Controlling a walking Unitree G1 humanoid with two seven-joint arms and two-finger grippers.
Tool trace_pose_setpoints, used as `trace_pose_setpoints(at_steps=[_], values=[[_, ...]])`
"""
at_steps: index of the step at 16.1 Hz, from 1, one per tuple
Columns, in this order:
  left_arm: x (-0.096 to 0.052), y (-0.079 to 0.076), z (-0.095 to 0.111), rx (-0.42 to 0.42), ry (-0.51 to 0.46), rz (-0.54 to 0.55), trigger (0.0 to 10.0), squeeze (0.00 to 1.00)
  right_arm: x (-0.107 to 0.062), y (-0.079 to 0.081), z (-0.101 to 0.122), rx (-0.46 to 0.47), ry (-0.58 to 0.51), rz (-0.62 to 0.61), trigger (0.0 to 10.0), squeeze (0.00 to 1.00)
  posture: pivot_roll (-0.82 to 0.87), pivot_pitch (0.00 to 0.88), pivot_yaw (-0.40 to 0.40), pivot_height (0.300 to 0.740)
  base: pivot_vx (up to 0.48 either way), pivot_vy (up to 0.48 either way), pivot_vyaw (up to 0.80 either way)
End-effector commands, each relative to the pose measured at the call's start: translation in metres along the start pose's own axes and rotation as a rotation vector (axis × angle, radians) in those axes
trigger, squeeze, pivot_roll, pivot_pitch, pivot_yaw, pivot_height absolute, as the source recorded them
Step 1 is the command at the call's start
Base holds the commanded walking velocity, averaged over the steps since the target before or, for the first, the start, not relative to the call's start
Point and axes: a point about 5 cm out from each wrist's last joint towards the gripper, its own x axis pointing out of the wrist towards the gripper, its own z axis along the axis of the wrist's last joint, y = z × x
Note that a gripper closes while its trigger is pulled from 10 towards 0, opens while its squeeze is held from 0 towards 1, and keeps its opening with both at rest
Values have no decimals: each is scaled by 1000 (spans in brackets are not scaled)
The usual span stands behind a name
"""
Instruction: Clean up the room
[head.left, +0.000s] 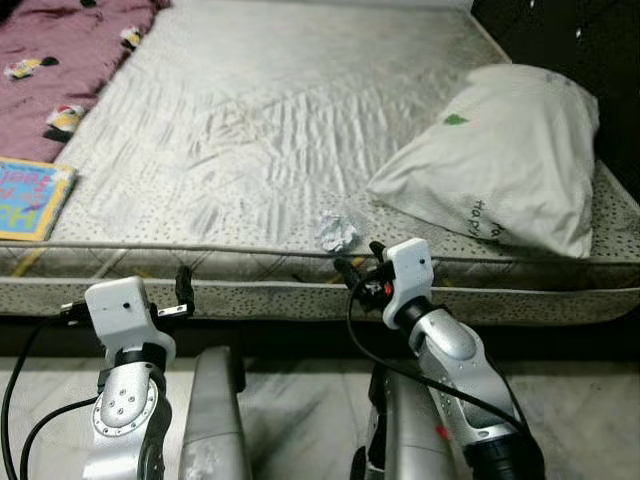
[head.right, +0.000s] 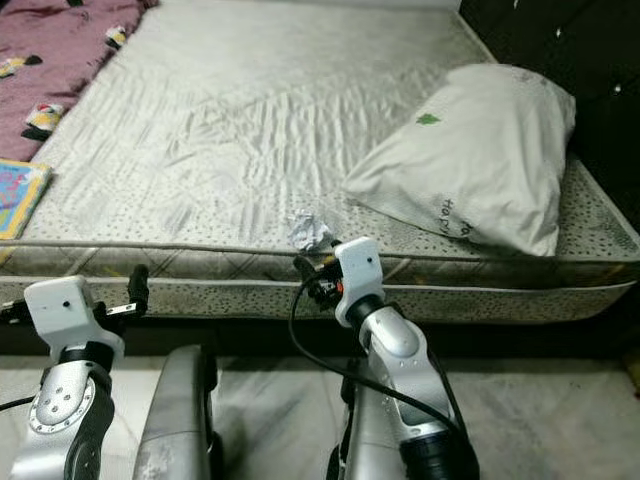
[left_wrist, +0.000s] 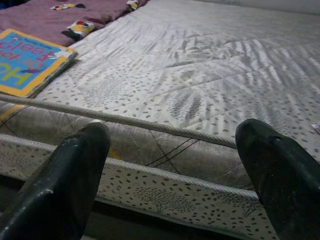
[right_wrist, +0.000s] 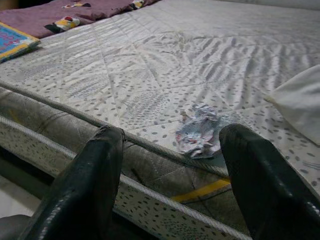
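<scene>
Loose, ragged folds (right_wrist: 188, 120) are sticking out. The crumpled wad of paper (head.left: 337, 231) will get squeezed narrow when I lift it, but its flaps will stay spread out.
A crumpled wad of paper (head.left: 337, 233) lies on the bare mattress (head.left: 260, 130) close to its front edge. My right gripper (head.left: 360, 270) is raised just before that edge, a little short of the paper. In the right wrist view the right gripper (right_wrist: 170, 135) is open, and the paper (right_wrist: 199, 131) shows between its two black fingers (right_wrist: 95, 165), untouched. My left gripper (head.left: 182, 292) is held equally high at the mattress's side, further left. In the left wrist view the left gripper (left_wrist: 172, 130) is open with nothing between its fingers.
A white pillow (head.left: 500, 170) lies at the mattress's right end, just beyond the paper. A colourful children's book (head.left: 30, 198) rests at the left front corner, with a purple blanket (head.left: 60, 60) behind it. A dark headboard (head.left: 590, 40) rises at the right. Grey tiled floor (head.left: 300, 410) lies below.
</scene>
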Motion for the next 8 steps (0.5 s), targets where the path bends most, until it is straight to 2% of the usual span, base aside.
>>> trace_pose_setpoints(at_steps=[1, 4, 8], values=[[0, -2, 1, -6, -7, -18, 10000, 0, 1, -1, 2, -13, -7, 7, 10000, 0, 28, 67, -56, 534, 0, 0, 656], [0, -3, 1, -8, -7, -23, 10000, 0, 1, -2, 2, -15, -7, 6, 10000, 0, 27, 67, -56, 534, 0, 0, 781], [0, -3, 1, -10, -6, -32, 10000, 0, 3, -1, 3, 15, -20, 9, 10000, 0, 26, 71, -51, 534, 0, 0, 0]])
